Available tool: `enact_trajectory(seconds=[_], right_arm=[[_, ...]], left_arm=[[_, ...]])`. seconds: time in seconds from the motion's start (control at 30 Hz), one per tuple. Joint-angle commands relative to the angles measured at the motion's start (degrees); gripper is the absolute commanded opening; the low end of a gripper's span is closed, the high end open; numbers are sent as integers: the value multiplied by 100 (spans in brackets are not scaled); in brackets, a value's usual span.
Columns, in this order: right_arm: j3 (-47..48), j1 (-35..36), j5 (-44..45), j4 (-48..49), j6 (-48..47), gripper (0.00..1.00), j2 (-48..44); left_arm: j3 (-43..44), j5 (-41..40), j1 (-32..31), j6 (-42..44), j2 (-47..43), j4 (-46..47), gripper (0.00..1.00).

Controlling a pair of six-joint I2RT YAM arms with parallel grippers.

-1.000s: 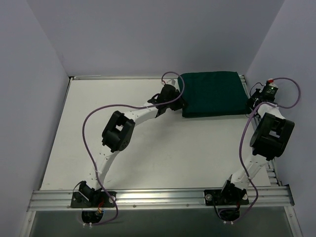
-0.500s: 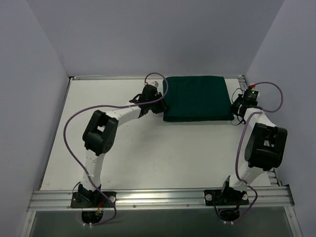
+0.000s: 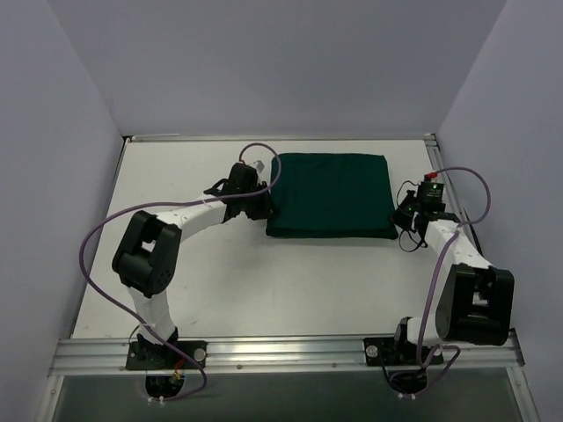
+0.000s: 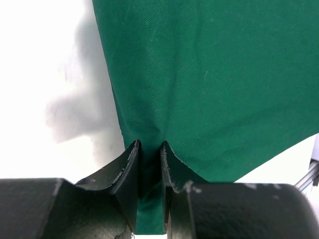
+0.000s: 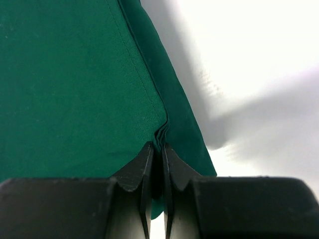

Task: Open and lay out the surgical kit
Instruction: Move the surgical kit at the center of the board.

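Both (image 3: pixel 273 231) near corners of the green bundle are pinched in my grippers, and the white table in front (image 3: pixel 303 268) is clear. I should therefore keep pulling until the bundle is in the middle.
The surgical kit (image 3: pixel 330 195) is a folded dark green cloth bundle lying flat on the white table, a little behind centre. Its contents are hidden by the wrap. My left gripper (image 3: pixel 265 209) is at the bundle's left near corner, shut on a fold of the green cloth (image 4: pixel 209 84) pinched between its fingertips (image 4: pixel 149 145). My right gripper (image 3: pixel 398 220) is at the right near corner. In the right wrist view its jaws (image 5: pixel 157 147) press together on a puckered edge of the cloth (image 5: pixel 75 89).
The white table (image 3: pixel 290 281) is bounded by grey walls on the left, back and right. An aluminium rail (image 3: pixel 281 352) carrying both arm bases runs along the near edge. Purple cables (image 3: pixel 106 237) loop beside each arm.
Both arms have dragged the green bundle leftward and nearer, away from the back right corner. Each gripper has kept its hold on its corner.
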Motion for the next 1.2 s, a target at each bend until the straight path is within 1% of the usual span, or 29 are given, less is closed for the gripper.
enact_trajectory(seconds=[0.0, 0.07, 0.3, 0.43, 0.63, 0.8, 0.83, 1.1, 1.17], right_arm=[[-260, 45, 237, -276, -40, 2, -387], [-322, 89, 263, -311, -48, 2, -510], [-375, 378, 360, -214, -127, 3, -510], [-331, 563, 360, -100, -136, 3, -352], [-348, 818, 430, -91, -31, 3, -396], [-427, 818, 465, -100, 83, 3, -527], [-454, 949, 474, -91, 101, 3, -554], [-559, 1090, 395, -91, 250, 4, -668], [-586, 1152, 395, 93, 338, 4, -686]], left_arm=[[-316, 105, 36, 295, -418, -369, 2], [-578, 61, 36, 243, -611, -351, 2], [-1203, -299, 45, 111, -1165, -421, 2], [-1467, -528, 62, -47, -1446, -466, 2], [-1801, -677, 97, -136, -1693, -527, 2], [-1960, -704, 255, -83, -1799, -518, 3], [-1960, -704, 282, -22, -1799, -544, 3], [-1785, -748, 475, 225, -1737, -694, 3], [-1723, -722, 519, 286, -1685, -764, 3]])
